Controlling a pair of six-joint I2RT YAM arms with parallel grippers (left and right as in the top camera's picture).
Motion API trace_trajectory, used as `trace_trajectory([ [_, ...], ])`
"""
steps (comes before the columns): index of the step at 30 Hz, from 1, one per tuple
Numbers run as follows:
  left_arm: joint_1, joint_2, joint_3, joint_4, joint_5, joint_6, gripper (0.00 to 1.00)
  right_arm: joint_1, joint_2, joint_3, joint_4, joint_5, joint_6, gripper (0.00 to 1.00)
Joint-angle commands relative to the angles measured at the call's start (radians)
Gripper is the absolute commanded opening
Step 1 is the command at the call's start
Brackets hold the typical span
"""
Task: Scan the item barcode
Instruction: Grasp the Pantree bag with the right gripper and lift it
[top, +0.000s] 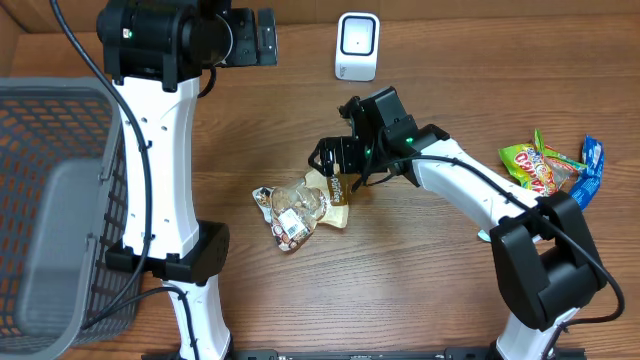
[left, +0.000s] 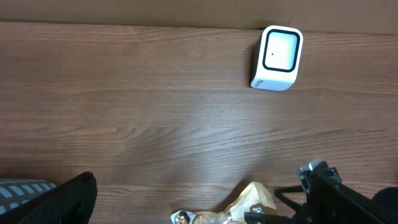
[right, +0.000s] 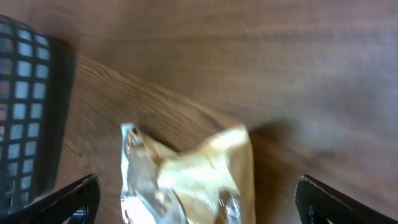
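I keep moving my right gripper down over the snack bag's tan end (top: 334, 198) and close it there, since the white label (top: 291, 222) is clear of its open fingers.
The item, a clear and tan snack bag (top: 295, 210), lies flat on the wooden table near the middle. My right gripper (top: 336, 172) hovers over its right end, open. In the right wrist view the bag (right: 205, 168) lies between the wide-spread fingers (right: 74, 199), touching neither. The white barcode scanner (top: 357, 46) stands at the back of the table, also in the left wrist view as a scanner (left: 277, 57). My left gripper (top: 262, 37) is raised at the back, left of the scanner, open and holding nothing; one of its fingers (left: 71, 196) shows at the lower left.
A grey plastic basket (top: 50, 210) fills the left side. Colourful snack packets (top: 545, 168) lie at the right edge. The left arm's white column (top: 165, 170) stands between the basket and the bag. The right arm's black wrist (left: 339, 196) shows in the left wrist view.
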Motion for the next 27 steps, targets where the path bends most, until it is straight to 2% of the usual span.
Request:
trace_trajectory([
  [1,0.004,0.000,0.000,0.004,-0.010,0.019,1.00,0.030,0.048,0.007,0.021,-0.004,-0.024,1.00],
  [5,0.004,0.000,0.000,0.004,-0.010,0.019,1.00,0.081,0.100,0.007,-0.031,-0.017,-0.003,1.00],
  [12,0.004,0.000,0.000,0.004,-0.009,0.019,1.00,0.141,0.148,0.007,-0.042,-0.016,0.127,1.00],
  [13,0.004,0.000,0.000,0.004,-0.009,0.019,1.00,0.143,0.155,0.006,-0.042,-0.017,0.151,0.95],
  [17,0.004,0.000,0.000,0.004,-0.009,0.019,1.00,0.143,0.173,0.006,-0.038,-0.017,0.201,0.39],
  [20,0.004,0.000,0.000,0.004,-0.010,0.019,1.00,0.142,0.173,0.006,-0.019,-0.018,0.201,0.15],
  [23,0.004,0.000,0.000,0.004,-0.010,0.019,1.00,0.142,0.173,0.006,-0.007,-0.022,0.200,0.04],
  [27,0.004,0.000,0.000,0.004,-0.009,0.020,1.00,0.124,0.172,0.006,0.014,-0.098,0.192,0.04],
])
